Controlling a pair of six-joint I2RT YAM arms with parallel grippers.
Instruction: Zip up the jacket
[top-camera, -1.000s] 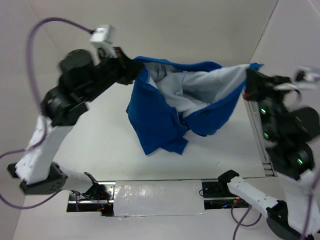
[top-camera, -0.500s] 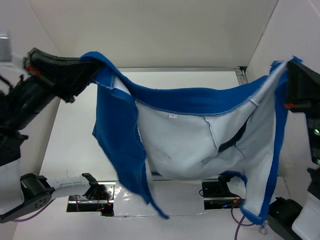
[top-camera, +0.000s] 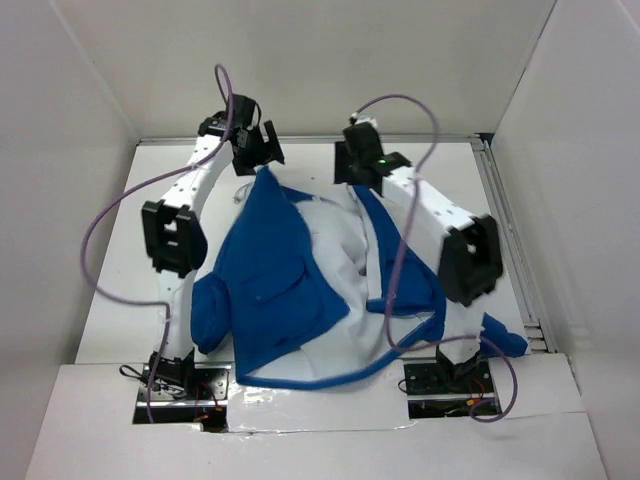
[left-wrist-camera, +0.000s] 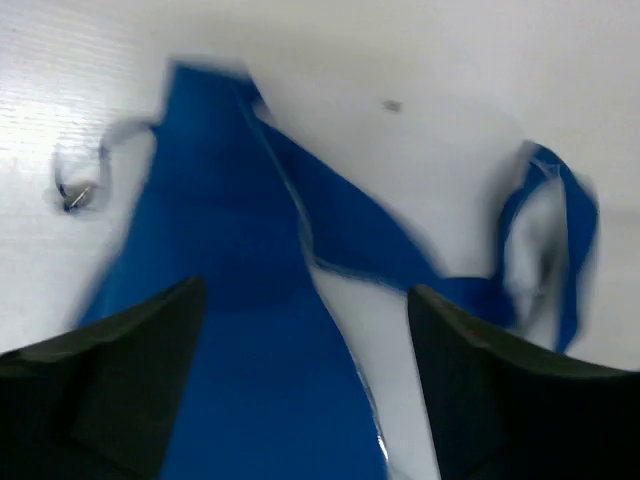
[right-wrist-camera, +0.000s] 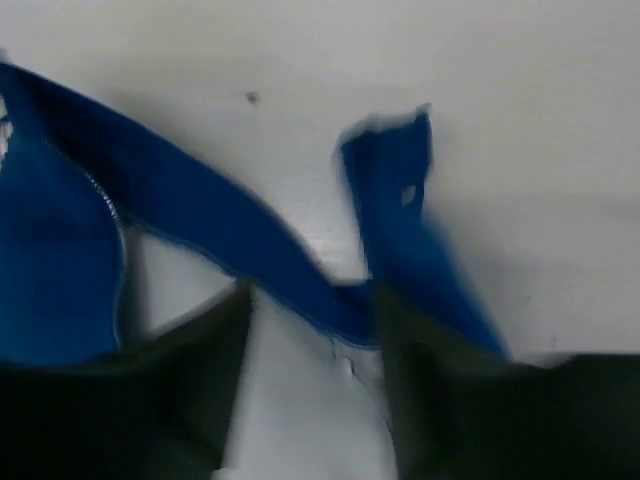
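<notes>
White lining (top-camera: 320, 345) shows past the front panel's lower edge (top-camera: 338, 308), so the robot's right gripper should leave the jacket's far corner and pull that edge to the jacket's near hem before zipping.
The blue jacket (top-camera: 290, 290) lies spread on the white table with its front open, so the white lining (top-camera: 340, 250) shows down the middle. My left gripper (top-camera: 258, 160) hangs over the jacket's far left corner. In the left wrist view its fingers stand wide apart over the blue cloth (left-wrist-camera: 230, 250) and the light zipper edge (left-wrist-camera: 300, 215), holding nothing. My right gripper (top-camera: 352, 178) is over the far right corner. Though blurred, the right wrist view shows that gripper (right-wrist-camera: 312, 295) open above a blue hem (right-wrist-camera: 200, 230) and white lining.
White walls enclose the table on three sides. A metal rail (top-camera: 510, 250) runs along the right edge, where one sleeve (top-camera: 505, 340) trails. Purple cables (top-camera: 110, 220) loop beside both arms. The jacket's drawcord (left-wrist-camera: 75, 190) lies on the table at its left.
The jacket, held stretched in the air between both arms, now lies on the table. Both arms swung to the far side, and both grippers opened and let go.
</notes>
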